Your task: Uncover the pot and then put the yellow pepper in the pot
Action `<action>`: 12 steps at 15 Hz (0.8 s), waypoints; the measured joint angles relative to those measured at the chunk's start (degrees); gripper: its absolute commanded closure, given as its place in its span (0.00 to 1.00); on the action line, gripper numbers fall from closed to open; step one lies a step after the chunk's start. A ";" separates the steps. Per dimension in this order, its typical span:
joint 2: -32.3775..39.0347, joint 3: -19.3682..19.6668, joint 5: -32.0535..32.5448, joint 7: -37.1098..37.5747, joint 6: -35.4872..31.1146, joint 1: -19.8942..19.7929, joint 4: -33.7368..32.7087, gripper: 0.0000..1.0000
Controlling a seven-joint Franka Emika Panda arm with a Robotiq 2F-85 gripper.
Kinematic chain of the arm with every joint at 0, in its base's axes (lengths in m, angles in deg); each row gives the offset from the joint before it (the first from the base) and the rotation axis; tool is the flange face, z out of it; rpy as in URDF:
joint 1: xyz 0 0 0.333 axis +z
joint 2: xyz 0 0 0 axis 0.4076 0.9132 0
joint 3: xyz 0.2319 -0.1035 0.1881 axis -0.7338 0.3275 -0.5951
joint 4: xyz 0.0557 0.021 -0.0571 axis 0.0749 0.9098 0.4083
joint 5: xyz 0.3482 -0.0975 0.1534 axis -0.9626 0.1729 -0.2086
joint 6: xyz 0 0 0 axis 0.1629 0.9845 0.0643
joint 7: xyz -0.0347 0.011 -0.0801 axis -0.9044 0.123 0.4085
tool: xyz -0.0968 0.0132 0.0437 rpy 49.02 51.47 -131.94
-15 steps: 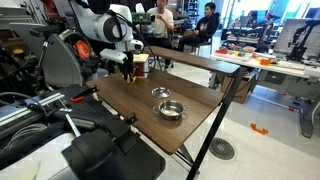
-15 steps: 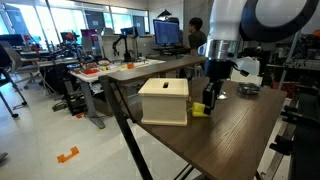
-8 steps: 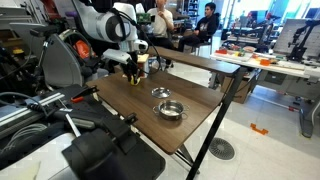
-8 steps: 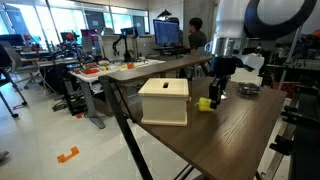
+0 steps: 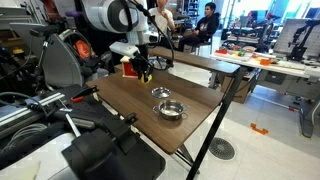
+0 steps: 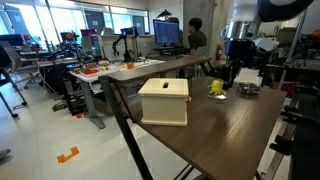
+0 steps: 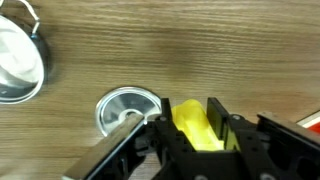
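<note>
The steel lid (image 5: 161, 92) lies clear of the open pot, so my gripper should keep moving the yellow pepper past the lid and let go inside the pot's rim (image 5: 170, 107).
My gripper (image 7: 196, 128) is shut on the yellow pepper (image 7: 192, 122) and holds it above the wooden table. In both exterior views the gripper (image 5: 144, 73) (image 6: 221, 84) hangs just past the box, with the pepper (image 6: 216, 87) at its tips. The shiny steel pot (image 5: 171, 110) stands uncovered near the end of the table, away from the box, and shows at the upper left of the wrist view (image 7: 15, 65). The flat steel lid (image 5: 161, 93) lies on the table between gripper and pot. It also shows in the wrist view (image 7: 128, 108), just left of the jaws.
A red-and-white box (image 5: 133, 66) stands at the table's back edge, and its pale side faces the camera in an exterior view (image 6: 163, 100). A steel piece (image 6: 247, 90) shows behind the gripper. The table (image 5: 190, 125) drops off near the pot. Desks and people fill the background.
The gripper has risen from the table beside the box with the yellow pepper in it and has moved away from the box toward the lid and pot.
</note>
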 measured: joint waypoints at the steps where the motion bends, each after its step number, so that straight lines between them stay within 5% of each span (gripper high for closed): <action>1: -0.70 0.83 0.00 0.01 0.04 -0.74 0.23 0.84; 12: -1.41 5.30 -0.19 0.01 3.50 -10.29 -0.58 0.84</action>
